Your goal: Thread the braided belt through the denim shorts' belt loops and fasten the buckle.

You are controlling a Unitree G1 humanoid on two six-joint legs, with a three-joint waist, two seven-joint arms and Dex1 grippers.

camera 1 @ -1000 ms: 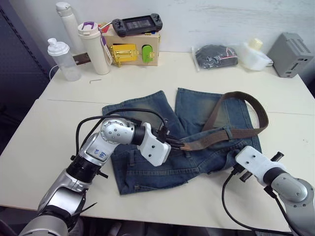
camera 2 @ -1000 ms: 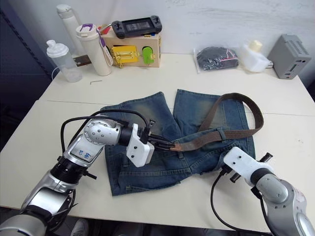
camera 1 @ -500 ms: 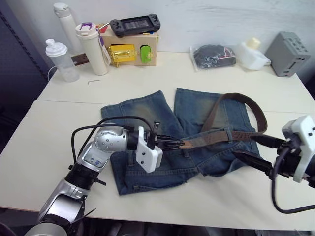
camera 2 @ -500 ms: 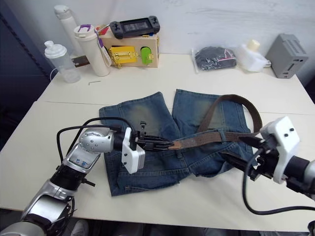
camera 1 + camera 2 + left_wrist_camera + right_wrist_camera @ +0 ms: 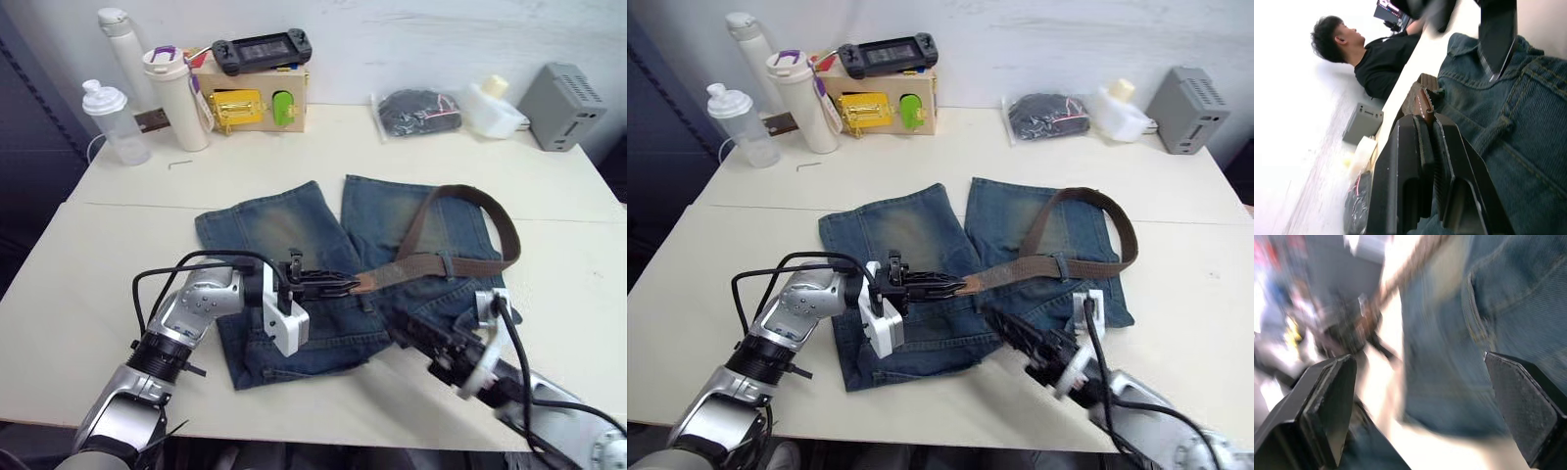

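Note:
The slack of the braided belt stays in a wide, round loop over the denim shorts. So the belt will curve down from my right gripper when I carry it.
The denim shorts lie flat mid-table, legs pointing away from me. The braided belt runs along the waistband, then curls in a loop over the right leg. My left gripper is shut on the belt's pale tip, just above the waistband. A belt loop sits beside the fingers. My right gripper hovers open at the near waistband edge, its fingers wide apart over denim with nothing between them. I cannot make out the buckle.
At the table's back stand three bottles, a wooden box with a yellow latch and a game console on top, a black pouch, a white container and a grey box. A person sits beyond.
My right arm has swung in from the table's right side to the near edge of the shorts, and its gripper has opened wide. The left gripper keeps hold of the belt tip.

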